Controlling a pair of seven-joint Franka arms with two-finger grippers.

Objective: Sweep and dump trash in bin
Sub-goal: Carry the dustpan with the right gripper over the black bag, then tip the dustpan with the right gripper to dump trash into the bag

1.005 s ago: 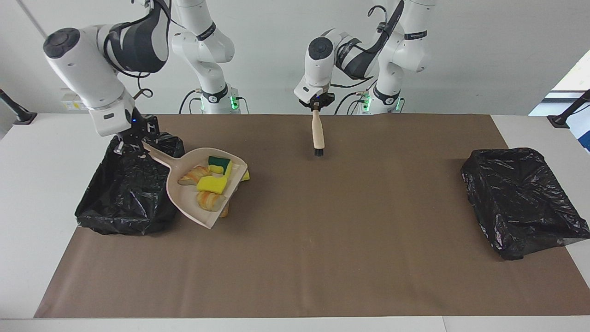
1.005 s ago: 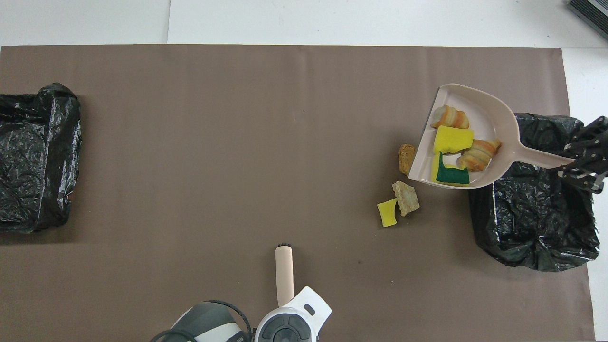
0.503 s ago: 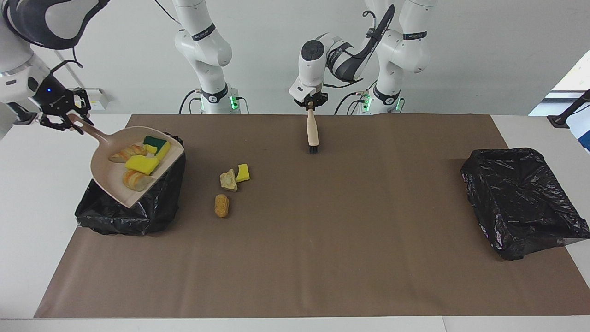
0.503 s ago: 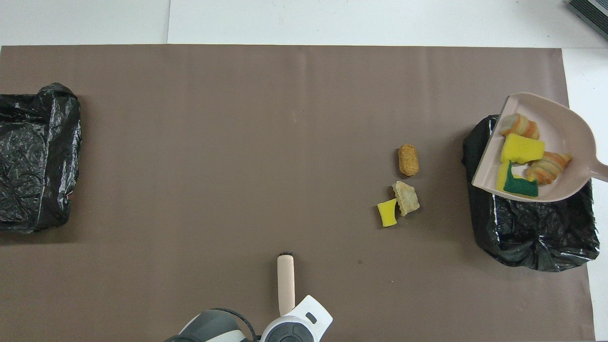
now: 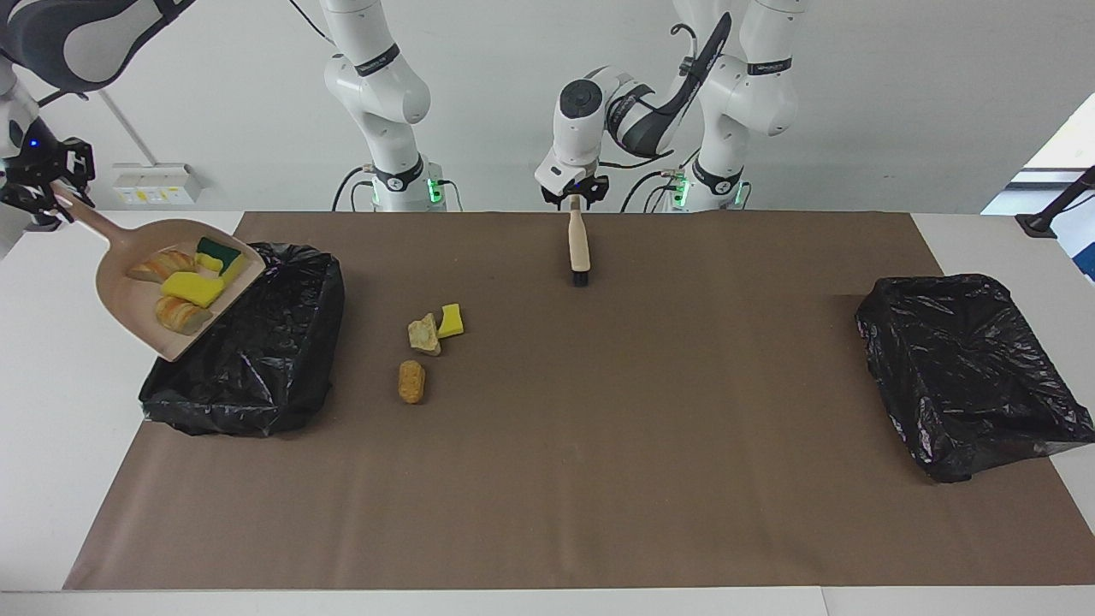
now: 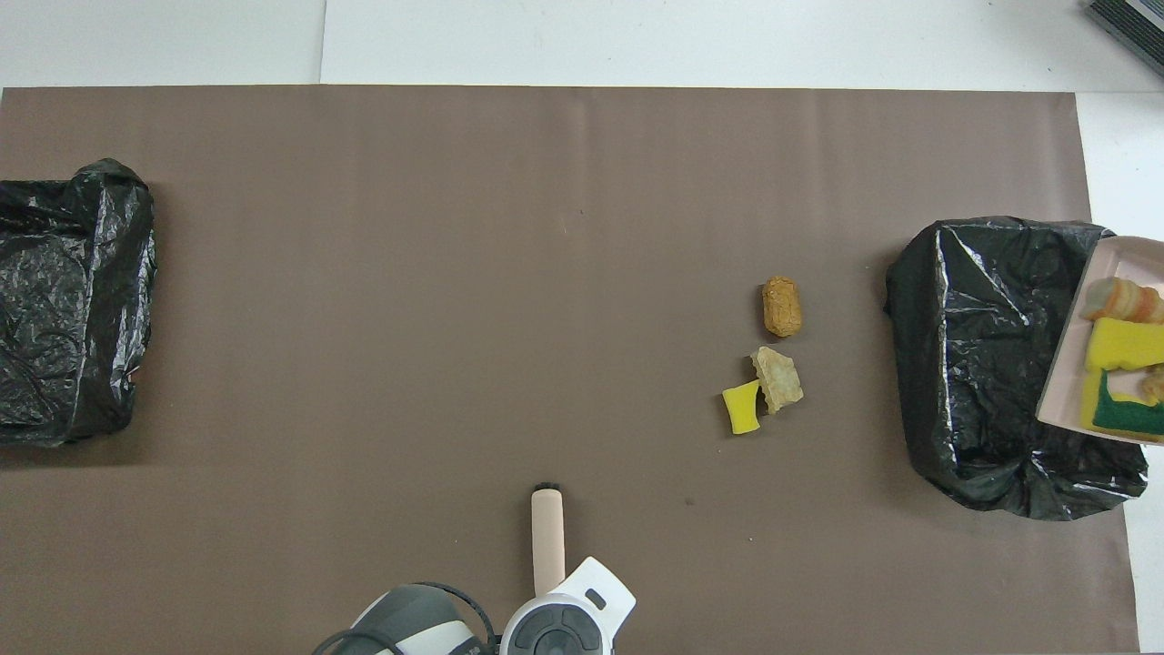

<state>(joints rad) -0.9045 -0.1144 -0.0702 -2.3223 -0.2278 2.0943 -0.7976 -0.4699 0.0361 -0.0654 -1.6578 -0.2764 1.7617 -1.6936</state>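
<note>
The loaded dustpan (image 5: pixel 185 287) sticks out over the bin's outer rim, but its front edge is already over the bin (image 5: pixel 253 337), so my right gripper should tip it from there and let the trash slide in.
My right gripper (image 5: pixel 43 184) is shut on the handle of the pink-beige dustpan (image 5: pixel 128 295), raised and tilted over the outer rim of the black-lined bin (image 5: pixel 265 359) at the right arm's end. In the pan lie trash pieces: two croissant lumps, a yellow sponge (image 6: pixel 1128 344) and a green-backed sponge. Three trash pieces lie on the mat beside the bin: a yellow sponge bit (image 5: pixel 451 319), a beige chunk (image 5: pixel 424 334) and a brown lump (image 5: pixel 411 382). My left gripper (image 5: pixel 575 195) is shut on the wooden-handled brush (image 5: pixel 579 244), bristles down over the mat.
A second black-lined bin (image 5: pixel 967 368) stands at the left arm's end of the table. The brown mat (image 5: pixel 599 479) covers most of the tabletop, with white table showing around it.
My right gripper lifted the loaded dustpan off the mat and carried it out over the bin's outer rim. Three pieces stayed on the mat. The brush drew back slightly.
</note>
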